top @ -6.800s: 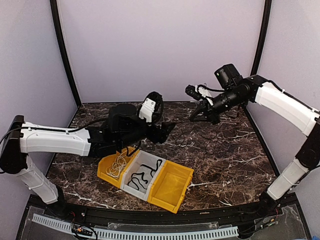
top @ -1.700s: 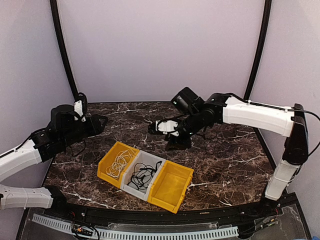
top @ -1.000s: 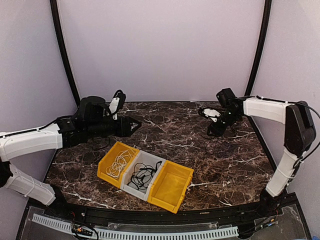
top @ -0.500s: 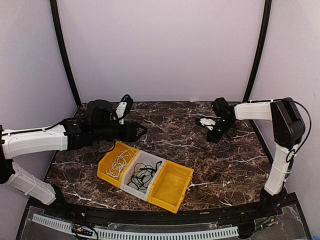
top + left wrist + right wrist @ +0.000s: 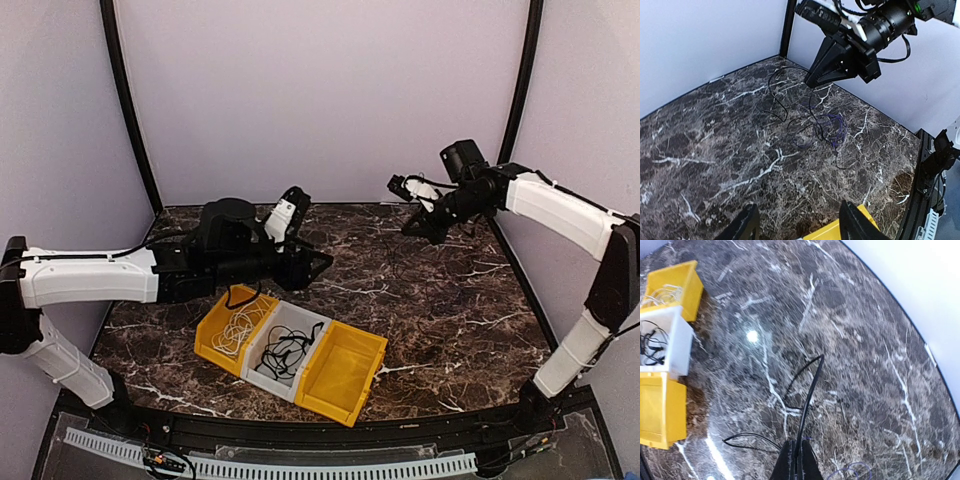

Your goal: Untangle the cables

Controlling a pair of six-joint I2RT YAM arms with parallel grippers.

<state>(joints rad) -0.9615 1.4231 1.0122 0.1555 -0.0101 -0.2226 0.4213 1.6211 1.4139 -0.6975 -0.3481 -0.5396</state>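
Observation:
My right gripper should lift the black cable high, because its lower strand trails across the purple cable (image 5: 839, 129), and my left gripper should grab that strand (image 5: 817, 121).
A tangle of thin black cable (image 5: 776, 94) and purple cable (image 5: 836, 126) lies on the dark marble table at the back right. My right gripper (image 5: 409, 229) is shut on a strand of the black cable (image 5: 812, 390) and holds it lifted above the table. The right wrist view shows its closed fingertips (image 5: 799, 460) with the strand running up from them, and purple loops (image 5: 852, 471) beside them. The left wrist view shows that gripper (image 5: 813, 81) above the tangle. My left gripper (image 5: 325, 263) is open and empty and hovers over the table's middle, left of the tangle, fingers (image 5: 746, 227) spread wide.
Three joined bins stand at the front centre: a yellow bin (image 5: 212, 335) with a white cable, a white bin (image 5: 300, 318) with a black cable, and an empty yellow bin (image 5: 345, 372). They also show in the right wrist view (image 5: 675, 285). White walls surround the table.
My right gripper has risen from the table, lifting the black strand. My left arm has reached further right towards the table's middle.

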